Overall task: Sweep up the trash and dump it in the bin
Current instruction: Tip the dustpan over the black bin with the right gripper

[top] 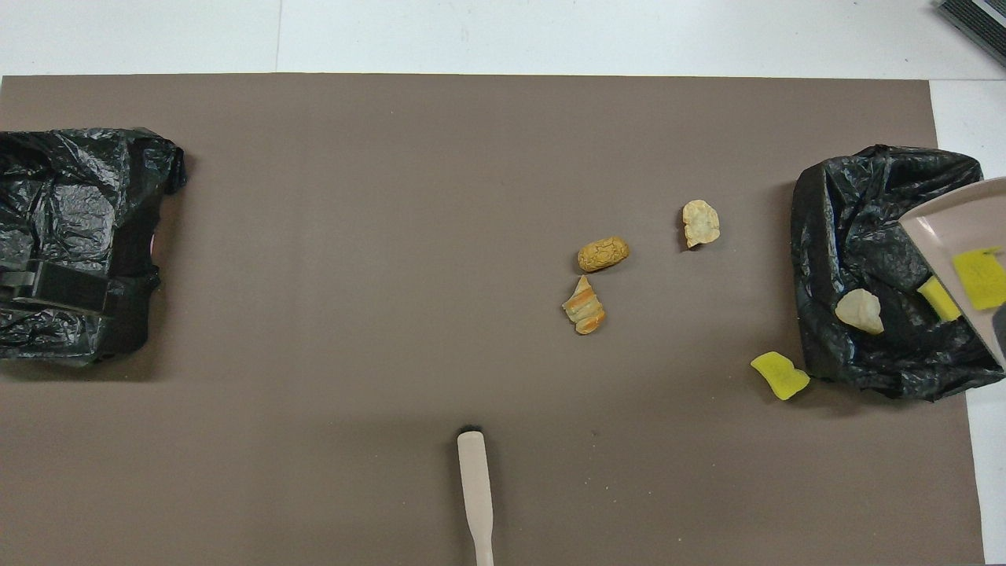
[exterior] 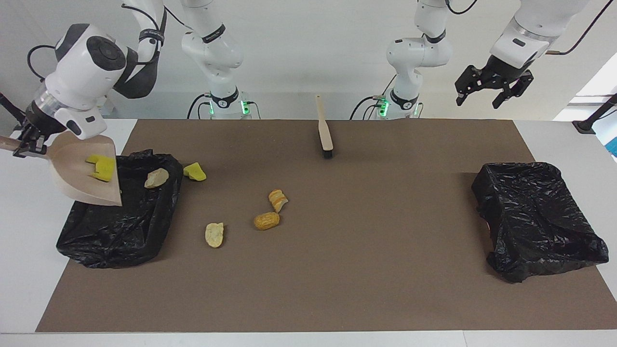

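Observation:
A yellow sponge [top: 982, 277] is in the tilted dustpan, higher than the dustpan's edge, so my right gripper should move the dustpan to the right and tilt it more steeply over the bin [top: 882, 259].
My right gripper [exterior: 28, 140] is shut on the handle of the beige dustpan [exterior: 79, 171], which is tilted steeply over the black-bagged bin [exterior: 120, 221] at the right arm's end. Yellow sponge chunks [exterior: 102, 167] lie at the pan's lower lip; one chunk [top: 938, 299] already lies in the bin [top: 849, 228], partly hidden by the pan's edge. A tan lump [exterior: 156, 178] rests on the bin's bag. Another yellow sponge [exterior: 194, 171] lies on the mat beside the bin. Three bread-like lumps [exterior: 266, 220] sit mid-mat. My left gripper [exterior: 494, 90] hangs open, high over the left arm's end.
The brush [exterior: 325, 131] lies on the brown mat [exterior: 337, 289] near the robots, handle toward them. A second black-bagged bin [exterior: 537, 219] stands at the left arm's end of the table.

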`<action>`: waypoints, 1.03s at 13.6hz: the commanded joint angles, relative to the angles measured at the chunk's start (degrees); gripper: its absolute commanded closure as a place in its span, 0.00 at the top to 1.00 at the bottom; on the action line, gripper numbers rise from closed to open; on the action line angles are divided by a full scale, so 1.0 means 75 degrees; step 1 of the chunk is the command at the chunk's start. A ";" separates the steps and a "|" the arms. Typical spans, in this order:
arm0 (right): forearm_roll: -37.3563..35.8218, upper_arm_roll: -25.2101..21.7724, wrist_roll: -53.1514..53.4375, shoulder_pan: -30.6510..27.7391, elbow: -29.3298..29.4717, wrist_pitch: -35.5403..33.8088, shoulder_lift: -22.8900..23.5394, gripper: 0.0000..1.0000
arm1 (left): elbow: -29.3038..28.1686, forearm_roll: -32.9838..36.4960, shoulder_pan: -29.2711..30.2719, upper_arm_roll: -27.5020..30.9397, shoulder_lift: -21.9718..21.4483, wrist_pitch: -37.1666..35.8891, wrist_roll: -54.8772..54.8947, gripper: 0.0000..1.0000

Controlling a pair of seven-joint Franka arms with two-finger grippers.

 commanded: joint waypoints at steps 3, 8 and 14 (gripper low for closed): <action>0.0718 -0.0009 0.0501 -0.0409 -0.0148 0.0136 -0.0145 0.00 | 0.0369 0.0440 0.0096 -0.0038 0.0207 -0.0239 0.0623 1.00; 0.0508 -0.0021 0.1669 -0.0409 -0.0171 -0.0475 -0.0204 0.00 | 0.0346 0.0476 0.0097 -0.0062 0.0124 -0.0134 0.0636 1.00; -0.1504 0.0013 0.2006 -0.0141 -0.0101 -0.0451 -0.0497 0.00 | 0.0229 0.0429 0.0085 -0.0109 -0.0015 0.0007 0.0660 1.00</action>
